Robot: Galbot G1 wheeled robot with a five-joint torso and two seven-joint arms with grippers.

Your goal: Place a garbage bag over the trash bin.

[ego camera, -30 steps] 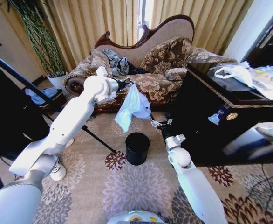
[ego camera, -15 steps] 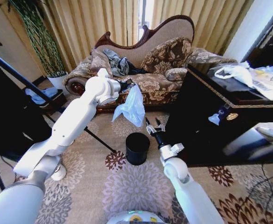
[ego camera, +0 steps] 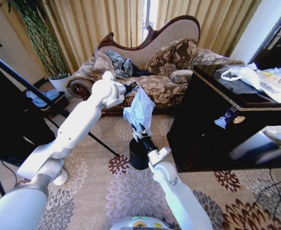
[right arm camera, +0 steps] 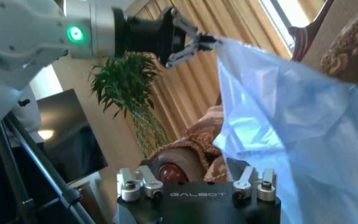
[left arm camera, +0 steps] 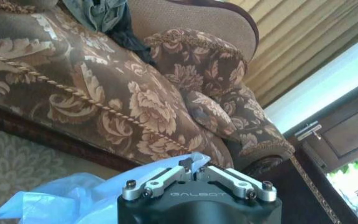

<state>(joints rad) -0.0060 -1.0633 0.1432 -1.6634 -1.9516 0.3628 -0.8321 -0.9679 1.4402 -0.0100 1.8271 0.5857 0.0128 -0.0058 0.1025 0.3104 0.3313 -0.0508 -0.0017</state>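
Note:
The garbage bag (ego camera: 140, 110) hangs in thin overlapping folds (right arm camera: 257, 133). It will spread out into a hollow opening when I pull its edge over the bin.
The pale blue garbage bag (ego camera: 139, 109) hangs from my left gripper (ego camera: 131, 89), which is shut on its top edge in front of the sofa. In the left wrist view, the left gripper (left arm camera: 195, 164) pinches the crinkled garbage bag (left arm camera: 61, 205). The black trash bin (ego camera: 138, 158) stands on the carpet right below the bag, partly hidden by my right arm. My right gripper (ego camera: 137, 133) is open at the bag's lower end, just above the bin. From the right wrist, the garbage bag (right arm camera: 291, 130) hangs close in front of the right gripper (right arm camera: 195, 176), with the left gripper (right arm camera: 195, 42) holding its top.
A patterned sofa (ego camera: 164, 72) with clothes on it stands behind. A dark cabinet (ego camera: 217, 124) with white plastic bags (ego camera: 246, 74) on top is close on the right. A tripod leg (ego camera: 99, 142) crosses the carpet on the left, by a potted plant (ego camera: 40, 38).
My right gripper has swung left and come up under the hanging bag, over the bin. The left gripper has shifted the bag slightly right, so it hangs above the bin.

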